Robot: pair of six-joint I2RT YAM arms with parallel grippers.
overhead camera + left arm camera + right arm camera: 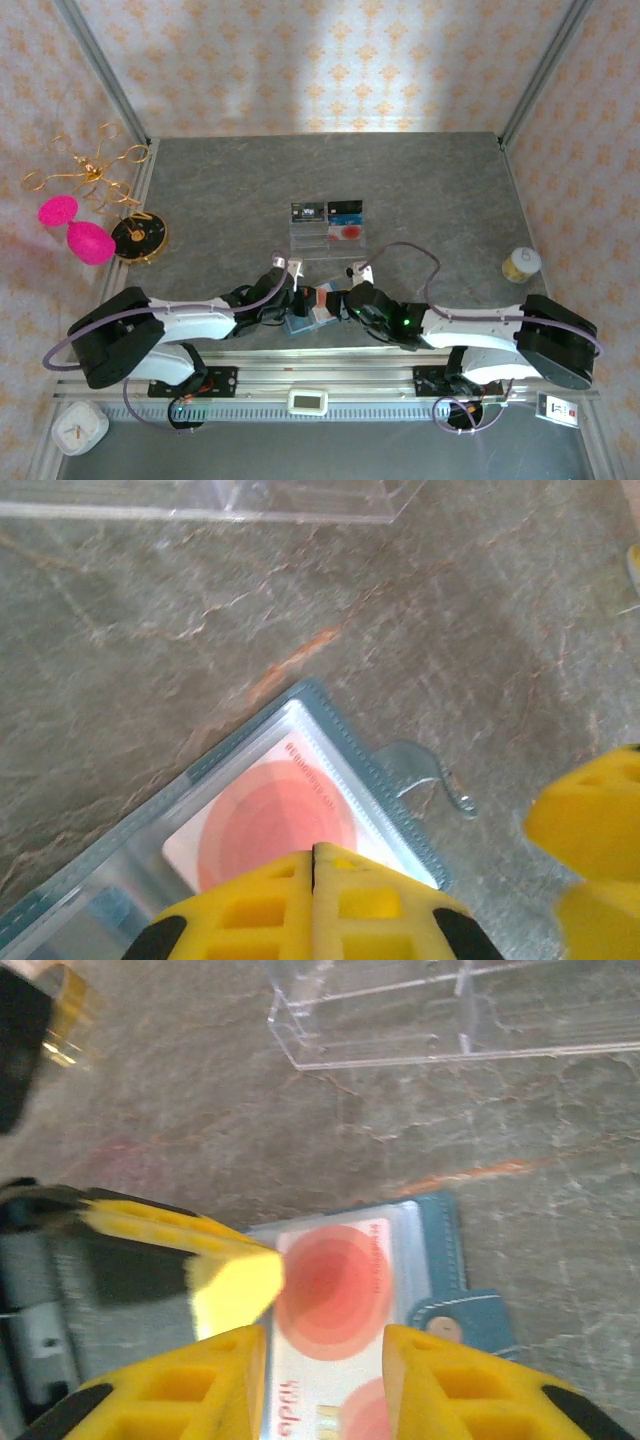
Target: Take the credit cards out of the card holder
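Observation:
The card holder [180, 790] is lying at a slant and its snap-tab edge is free, so my right gripper should keep that edge [378, 785] steady while my left gripper works at the card.
The teal card holder [308, 320] lies open near the table's front edge, between my two grippers. My left gripper [314, 852] is shut, and its tips rest on the clear pocket of the card holder [330, 715]. In that pocket sits a pale credit card [270, 815] with red circles. My right gripper [325, 1345] stands open over the same card [335, 1280], one finger on each side and apart from it. The card's lower part, with red print [330, 1415] and a chip, shows just below. The holder's snap tab [455, 1322] sticks out to the right.
A clear compartment tray [300, 243] behind the holder holds a black card [305, 211], a blue card [345, 209] and a red-printed card [345, 232]. Gold wire, pink balls [80, 232] and a black disc [138, 237] sit at the left. A small jar [520, 264] stands at the right.

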